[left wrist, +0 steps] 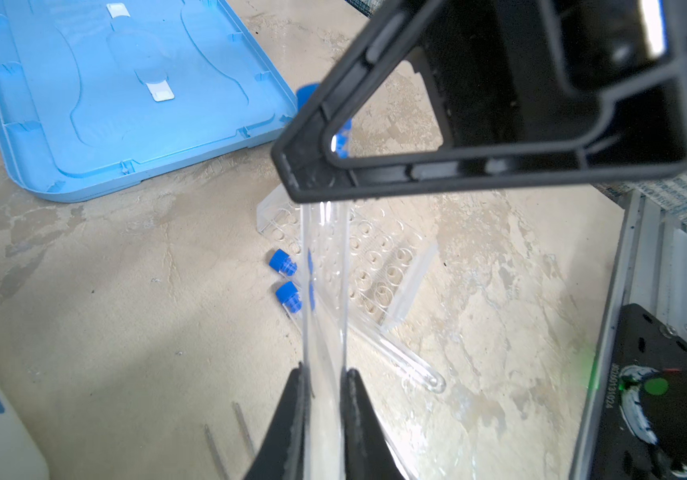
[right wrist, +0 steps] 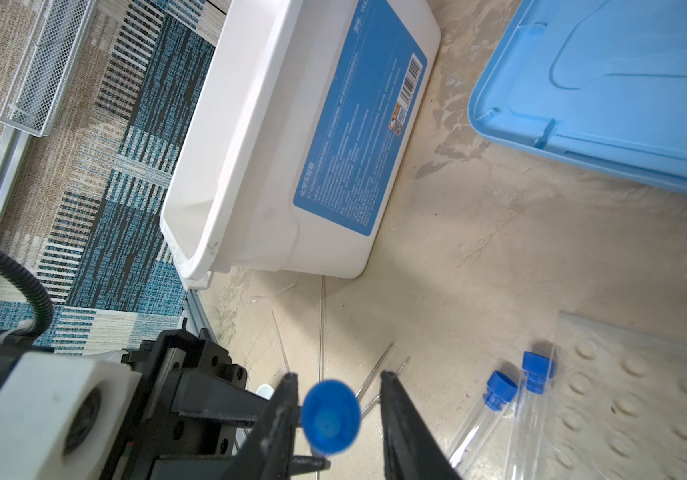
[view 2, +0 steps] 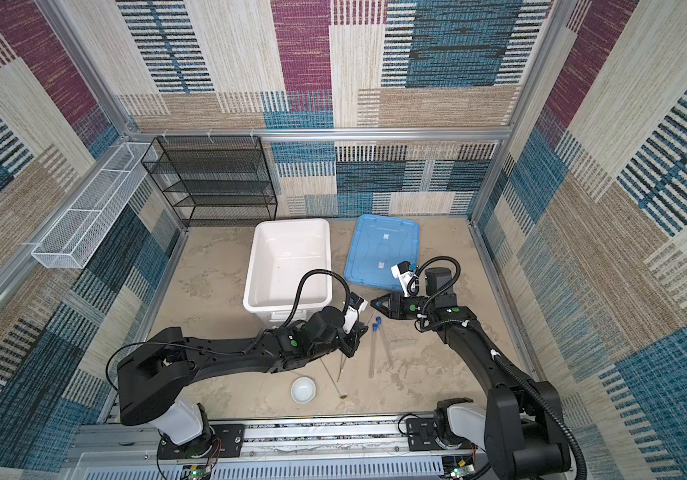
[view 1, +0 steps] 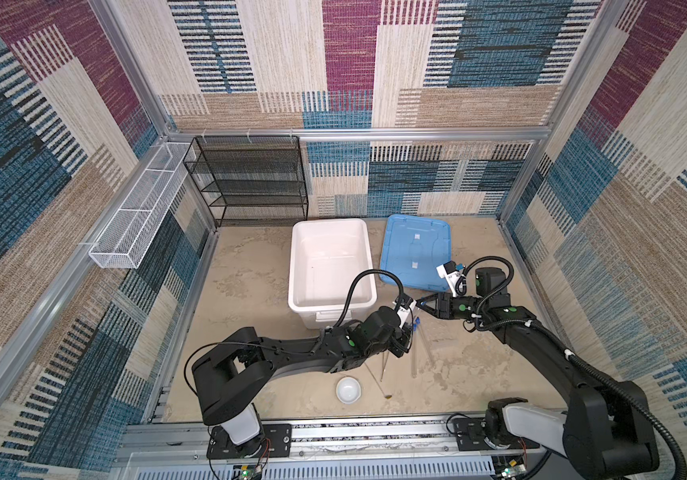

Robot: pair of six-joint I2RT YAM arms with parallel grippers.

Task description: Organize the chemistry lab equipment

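Note:
The robot's left gripper is shut on the tube's body (left wrist: 325,316), so the right gripper should grip the blue cap (right wrist: 330,417) before the left gripper opens for the tubes beside the rack.
My left gripper (left wrist: 324,372) is shut on a clear test tube (left wrist: 325,291), held off the table between both arms. The tube's blue cap (right wrist: 330,415) sits between the fingers of my right gripper (right wrist: 338,375), which is open: one finger touches the cap and a gap shows on the other side. In a top view the right gripper (view 1: 420,304) meets the left gripper (view 1: 407,332) in front of the blue lid. Two more blue-capped tubes (view 1: 416,353) lie beside the flat transparent rack (left wrist: 379,257). Tweezers (view 1: 383,365), spoon (view 1: 377,384) and white dish (view 1: 348,390) lie near the front.
The big white tub (view 1: 292,266) stands mid-table, with the flat blue lid (view 1: 416,249) to its right. A black mesh shelf (view 1: 250,178) fills the back left corner. A white wire basket (view 1: 138,216) hangs on the left wall.

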